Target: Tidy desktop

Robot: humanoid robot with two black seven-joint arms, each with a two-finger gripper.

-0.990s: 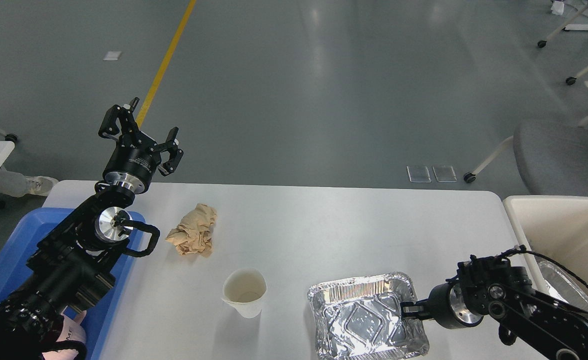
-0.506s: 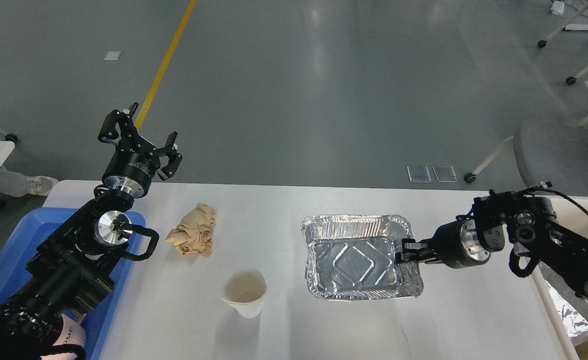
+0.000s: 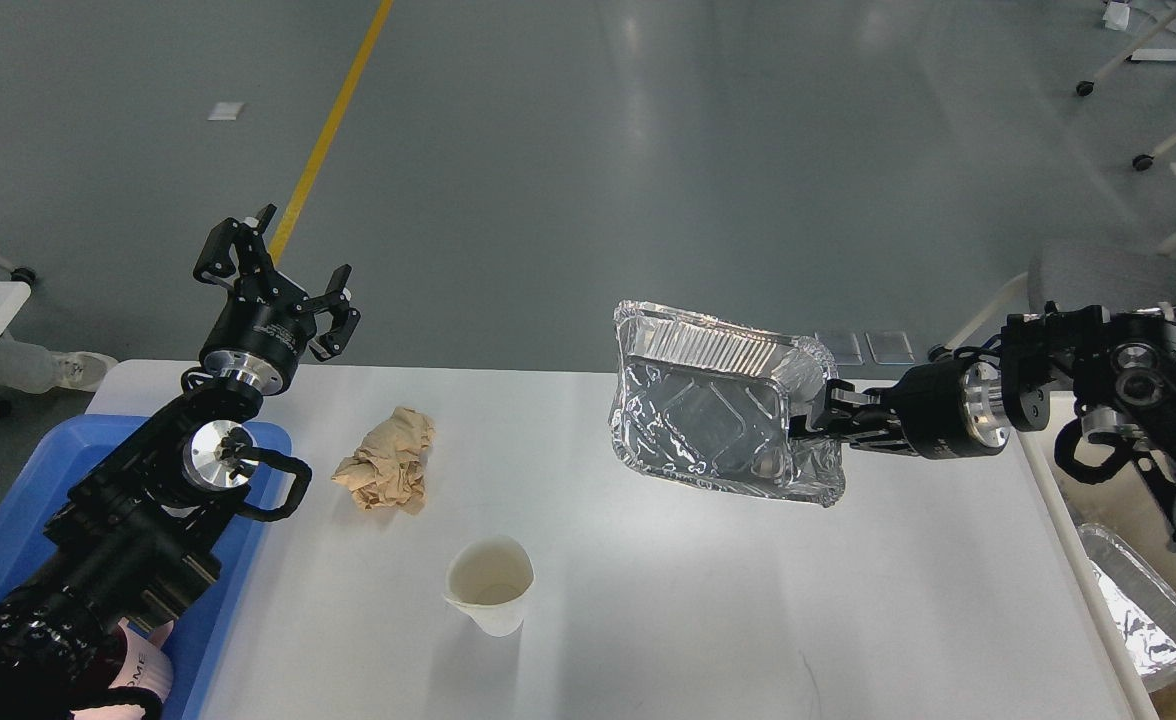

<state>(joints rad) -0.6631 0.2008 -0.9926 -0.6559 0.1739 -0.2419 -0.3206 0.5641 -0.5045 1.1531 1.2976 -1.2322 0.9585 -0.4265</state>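
Observation:
I expect another cup nested underneath to come along when I lift the white paper cup, because an extra rim edge [image 3: 454, 601] sticks out below the white paper cup's edge.
The white desktop [image 3: 708, 600] fills the lower view. My right gripper [image 3: 816, 412] is shut on the right rim of a silver foil tray [image 3: 713, 415] and holds it tilted in the air above the desktop, a little right of its middle. A crumpled brown paper ball [image 3: 388, 462] lies on the desktop at the left. A white paper cup [image 3: 489, 583] stands upright near the front middle. My left gripper [image 3: 273, 268] is open and empty, raised above the desktop's far left corner.
A blue plastic tray [image 3: 8, 520] sits at the left edge under my left arm. A cream bin [image 3: 1138, 560] at the right edge holds another foil tray [image 3: 1143, 600]. A grey chair [image 3: 1068, 275] stands behind the bin.
My right gripper has lifted the foil tray off the desktop's front right, carried it up and away from me, and tilted it. My left arm has barely moved.

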